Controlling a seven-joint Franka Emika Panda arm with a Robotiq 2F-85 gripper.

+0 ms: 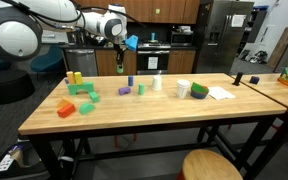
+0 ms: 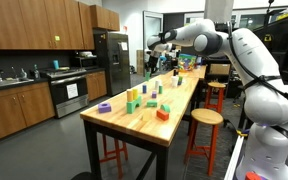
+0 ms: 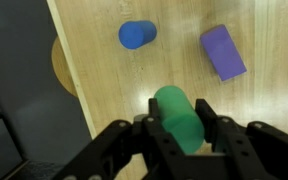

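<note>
Next, I move the green cylinder in my gripper in over the open wood (image 1: 112, 83) before I lower it, because it hangs close to the table's far edge (image 3: 81, 100).
In the wrist view my gripper (image 3: 178, 128) is shut on a green cylinder (image 3: 177, 117), one finger on each side of it. It hangs above the wooden table (image 3: 104, 60). Below and ahead lie a blue cylinder (image 3: 137, 35) and a purple block (image 3: 223, 51). In an exterior view the gripper (image 1: 119, 64) hangs over the table's far edge with the green cylinder (image 1: 120, 70) in it, above and behind the blue cylinder (image 1: 130, 82) and the purple block (image 1: 123, 92). In the exterior view from the table's end the gripper (image 2: 150, 64) is small and far off.
More blocks lie on the table (image 1: 134, 112): yellow (image 1: 74, 77), green (image 1: 81, 89) and orange (image 1: 66, 108) ones at one end, white (image 1: 183, 89) and green-and-blue (image 1: 199, 90) things and a paper (image 1: 220, 93) at the other. A round stool (image 1: 212, 166) stands in front.
</note>
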